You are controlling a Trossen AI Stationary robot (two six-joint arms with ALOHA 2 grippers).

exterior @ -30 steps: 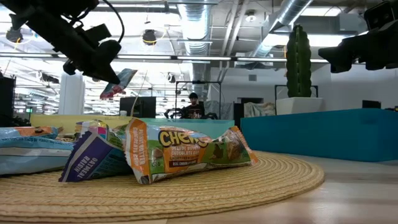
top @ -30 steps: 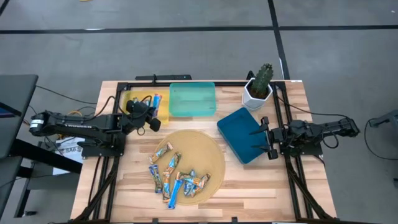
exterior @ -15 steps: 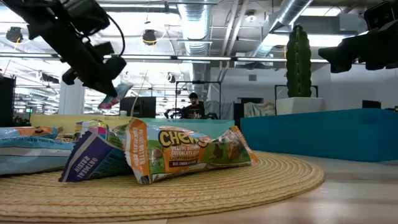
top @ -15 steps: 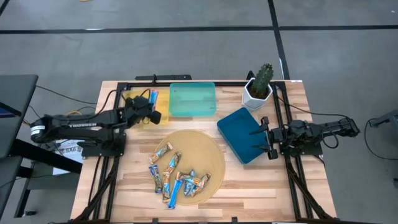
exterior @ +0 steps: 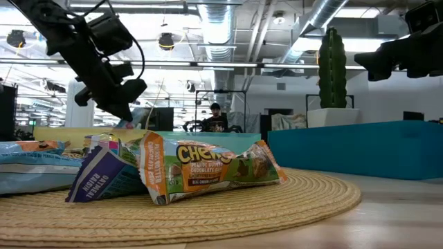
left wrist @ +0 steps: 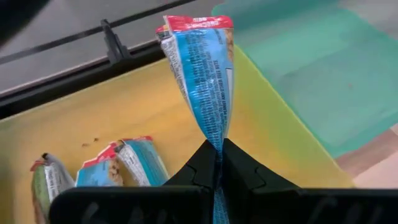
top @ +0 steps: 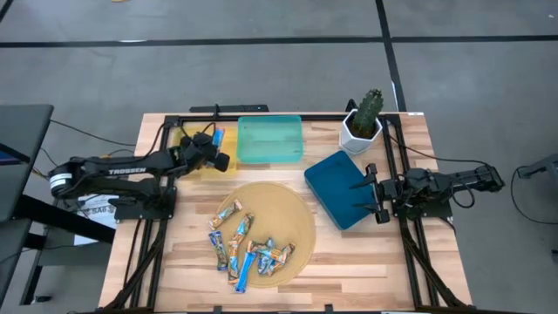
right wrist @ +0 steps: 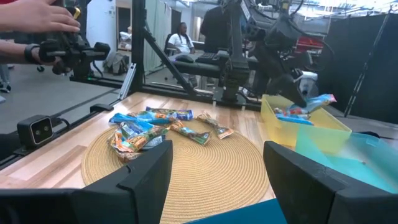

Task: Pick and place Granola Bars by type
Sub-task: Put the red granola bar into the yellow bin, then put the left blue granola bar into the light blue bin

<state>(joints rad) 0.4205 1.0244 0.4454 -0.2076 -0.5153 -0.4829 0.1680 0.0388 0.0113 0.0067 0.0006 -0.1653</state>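
Note:
The blue granola bar [left wrist: 208,78] is above the yellow tray's clear bottom [left wrist: 250,142], next to the tray's blue bars, so the robot's left gripper should keep going down until the bar is close to the tray's bottom, then let go.
My left gripper [top: 210,145] [left wrist: 219,169] is over the yellow tray [top: 228,159] [left wrist: 137,106], shut on a blue granola bar [left wrist: 202,74] [right wrist: 315,101]. More bars [left wrist: 134,165] lie on the tray's floor. Several bars in blue, tan and silver wrappers [top: 246,244] [exterior: 201,169] lie piled on the round woven mat [top: 292,209]. My right gripper [top: 370,189] [right wrist: 217,180] waits open, above the dark blue tray's [top: 336,179] right edge. My left gripper pinches the blue bar's near end [left wrist: 218,148] between its two fingers, where the wrapper is squeezed narrow. The fingers slant down from the table's left. The bar sticks out ahead of them, red-edged free end [left wrist: 196,23] farthest, lifted clear above the yellow tray.
A teal tray [top: 270,139] sits right of the yellow one, at the far edge. A potted cactus [top: 364,120] stands at the far right, behind the dark blue tray. Black frame rails [top: 390,148] run along the table. A person's hands [right wrist: 37,18] show beyond the table.
My left gripper has carried the blue bar toward the table's far edge, over the yellow tray, and has come down lower toward it, staying shut on the bar. The right arm has kept still.

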